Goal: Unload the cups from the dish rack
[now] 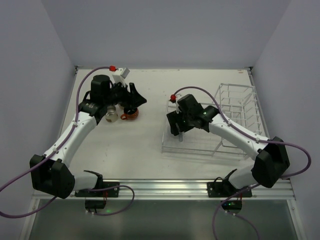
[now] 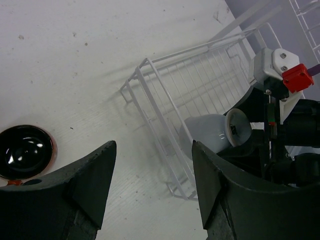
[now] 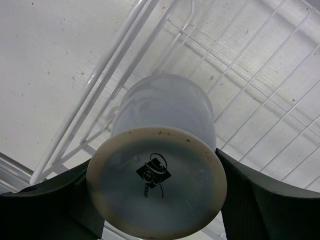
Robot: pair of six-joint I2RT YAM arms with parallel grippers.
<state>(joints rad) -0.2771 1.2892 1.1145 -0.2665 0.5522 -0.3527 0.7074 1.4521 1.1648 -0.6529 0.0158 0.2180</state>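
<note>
The blue-grey cup is held near its base by my right gripper, the cup's other end free. My left gripper should keep approaching until its fingers surround the cup's handle.
My right gripper is shut on the short light blue-grey cup, one finger on each side. The cup is upside down, its printed base towards the camera, over the low tray of the white dish rack. The left wrist view shows the same cup above the rack. My left gripper is open with nothing between its fingers, at the table's far left. The orange-red mug stands just beside it, its dark inside showing. A beige tumbler sits under the left wrist.
The rack's taller upright basket stands behind my right arm. Purple cables loop from both arms. Walls close the table in at the back and on both sides.
</note>
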